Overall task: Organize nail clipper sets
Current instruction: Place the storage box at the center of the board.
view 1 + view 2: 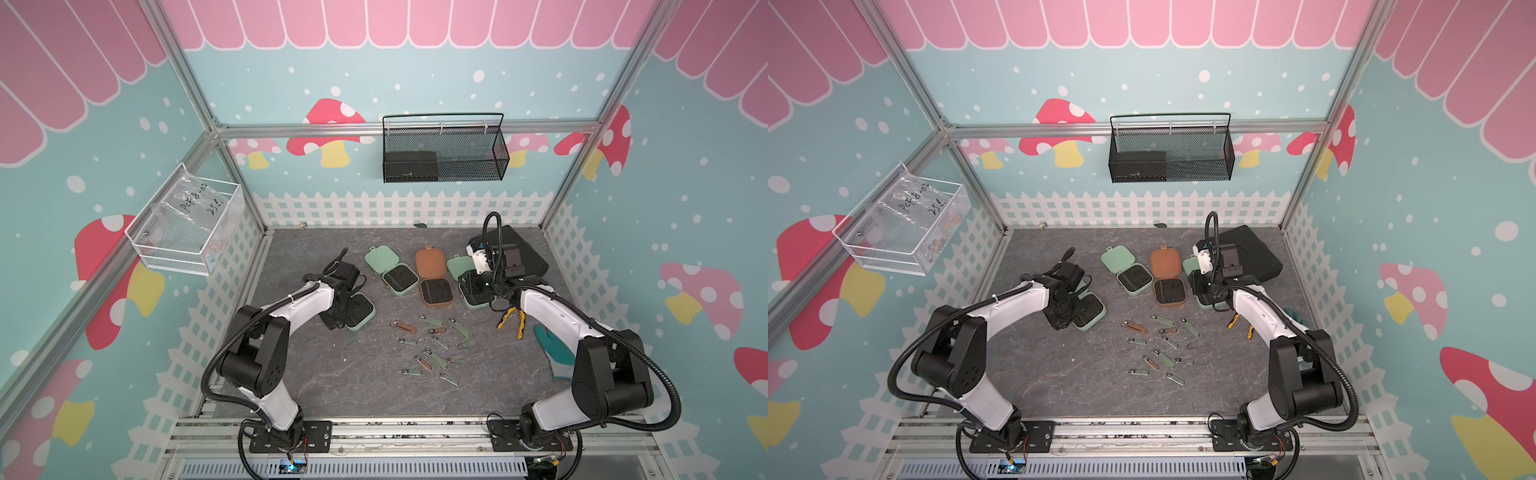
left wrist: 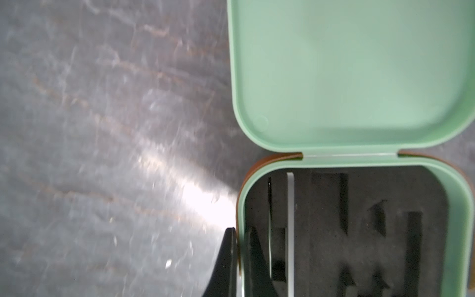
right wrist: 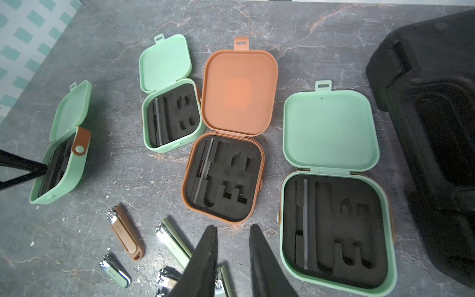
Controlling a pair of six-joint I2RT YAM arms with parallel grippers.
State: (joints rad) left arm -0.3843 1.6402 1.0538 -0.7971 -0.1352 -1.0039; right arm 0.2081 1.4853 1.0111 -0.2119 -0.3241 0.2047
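Note:
The grey table (image 1: pixel 370 349) beside the clippers is clear for the held mint green case (image 1: pixel 362 310), so the robot's left gripper goes on carrying the case there until it lies flat.
Three open hinged cases lie on the grey table, and a fourth is held above it. My left gripper (image 2: pixel 241 231) is shut on the side wall of the leftmost mint green case (image 2: pixel 354 72), one finger outside and one inside over the black insert. In the right wrist view that case (image 3: pixel 66 164) hangs tilted, lifted off the table. In both top views the left gripper (image 1: pixel 338 316) covers part of it (image 1: pixel 1090 318). Another mint case (image 3: pixel 169 102), a brown case (image 3: pixel 231 154) and a third mint case (image 3: pixel 331 205) lie flat. My right gripper (image 3: pixel 233 228) hangs mostly shut and empty between the last two. Several clippers (image 1: pixel 432 345) lie scattered in front.
A large black tool case (image 1: pixel 523 249) stands at the back right, beside the right arm. Yellow-handled pliers (image 1: pixel 513 320) and a teal object (image 1: pixel 548 345) lie under that arm. A black mesh basket (image 1: pixel 444 149) hangs on the back wall, a white wire basket (image 1: pixel 187 224) on the left wall.

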